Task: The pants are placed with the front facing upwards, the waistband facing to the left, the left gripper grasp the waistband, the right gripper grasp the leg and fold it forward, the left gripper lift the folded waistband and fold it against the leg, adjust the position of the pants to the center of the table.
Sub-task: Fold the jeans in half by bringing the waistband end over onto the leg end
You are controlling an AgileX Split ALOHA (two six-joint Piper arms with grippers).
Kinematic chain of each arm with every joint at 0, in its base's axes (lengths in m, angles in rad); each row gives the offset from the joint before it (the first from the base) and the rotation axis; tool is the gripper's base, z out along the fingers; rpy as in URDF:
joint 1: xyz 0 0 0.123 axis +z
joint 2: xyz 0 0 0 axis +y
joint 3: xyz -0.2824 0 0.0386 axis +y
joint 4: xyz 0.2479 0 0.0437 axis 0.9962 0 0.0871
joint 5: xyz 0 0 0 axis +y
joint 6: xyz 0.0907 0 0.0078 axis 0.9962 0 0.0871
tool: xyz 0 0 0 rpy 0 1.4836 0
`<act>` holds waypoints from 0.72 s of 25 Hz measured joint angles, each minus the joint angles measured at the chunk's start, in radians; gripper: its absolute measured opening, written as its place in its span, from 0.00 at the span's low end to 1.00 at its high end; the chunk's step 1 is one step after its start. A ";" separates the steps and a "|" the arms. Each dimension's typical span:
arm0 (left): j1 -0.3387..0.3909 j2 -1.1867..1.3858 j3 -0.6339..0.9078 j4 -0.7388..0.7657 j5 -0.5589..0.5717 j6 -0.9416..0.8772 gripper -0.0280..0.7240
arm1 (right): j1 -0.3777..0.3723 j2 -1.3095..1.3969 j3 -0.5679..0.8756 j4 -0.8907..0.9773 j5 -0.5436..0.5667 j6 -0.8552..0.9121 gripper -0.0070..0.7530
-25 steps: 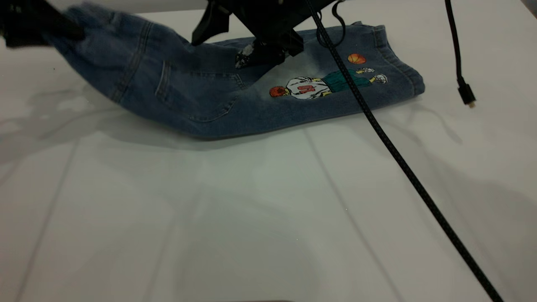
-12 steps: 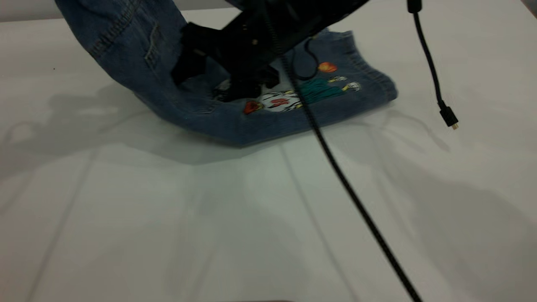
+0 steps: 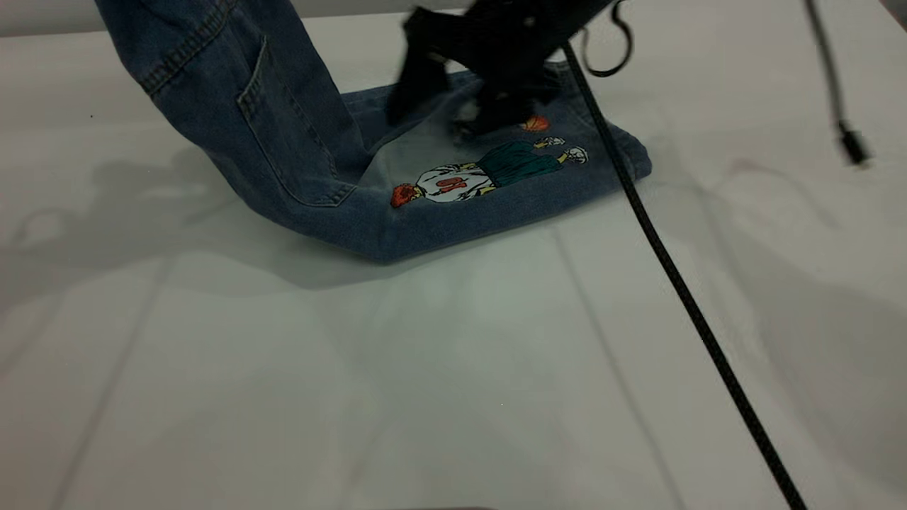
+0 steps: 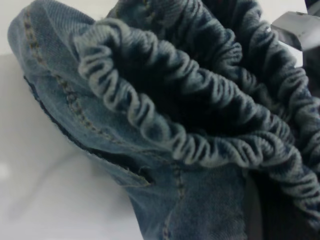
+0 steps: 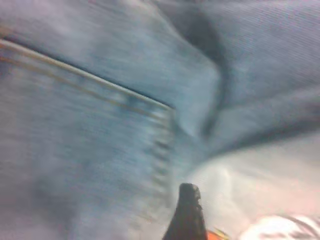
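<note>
My right gripper is over the leg point(image 3: 510, 170) where the raised waistband point(image 4: 190, 145) must land. It should move away before my left gripper folds the waistband over.
The blue denim pants point(image 3: 283, 142) are bent on the white table point(image 3: 453, 397). Their waist end is raised at the back left and runs out of the exterior view's top. The leg point(image 3: 496, 191) lies flat with its cartoon basketball player print up. In the left wrist view the ruched waistband point(image 4: 165, 125) fills the picture, and a dark finger point(image 4: 282, 215) of my left gripper sits against it, shut on it. My right gripper point(image 3: 457, 106) hovers low over the leg near the orange ball print, its fingers apart. One of its fingertips point(image 5: 188, 202) shows over the denim.
A black braided cable point(image 3: 680, 283) runs from the right arm across the table's right side to the front edge. A second thin cable with a loose plug point(image 3: 850, 145) hangs at the far right. Bare white tabletop lies in front of the pants.
The waist end has risen further at the back left. The right gripper moved from the crotch area toward the hem. The leg slid a little left.
</note>
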 joint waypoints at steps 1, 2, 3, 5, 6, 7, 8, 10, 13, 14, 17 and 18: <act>-0.008 0.000 0.000 0.000 0.000 0.000 0.16 | -0.001 0.005 0.000 -0.032 0.006 0.022 0.71; -0.025 0.000 0.000 0.000 -0.004 0.000 0.16 | 0.000 0.010 0.000 -0.048 0.015 0.040 0.71; -0.041 0.000 0.000 -0.001 -0.011 0.000 0.16 | 0.006 0.019 0.000 -0.053 0.023 0.050 0.71; -0.092 -0.001 0.000 -0.002 -0.039 0.000 0.16 | 0.023 0.032 0.000 -0.055 0.027 0.056 0.71; -0.115 -0.001 0.000 -0.002 -0.055 0.000 0.16 | 0.034 0.032 -0.001 -0.055 0.028 0.054 0.71; -0.144 -0.001 0.000 -0.002 -0.072 0.000 0.16 | 0.042 0.032 -0.002 -0.056 0.034 0.051 0.71; -0.172 -0.001 0.000 -0.002 -0.095 0.000 0.16 | 0.050 0.032 -0.003 -0.056 0.037 0.049 0.71; -0.219 -0.001 0.000 -0.003 -0.129 0.000 0.16 | 0.051 0.029 -0.003 -0.057 0.052 0.047 0.71; -0.281 -0.001 0.000 -0.003 -0.172 0.001 0.16 | 0.023 0.005 -0.003 -0.080 0.060 0.046 0.71; -0.294 -0.001 0.000 -0.004 -0.184 0.001 0.16 | 0.004 -0.012 -0.003 -0.085 0.062 0.045 0.71; -0.322 -0.001 0.000 -0.023 -0.206 0.001 0.16 | -0.062 -0.067 -0.006 -0.102 0.063 0.044 0.71; -0.328 -0.001 0.000 -0.032 -0.210 0.003 0.16 | -0.088 -0.085 -0.007 -0.107 0.063 0.044 0.71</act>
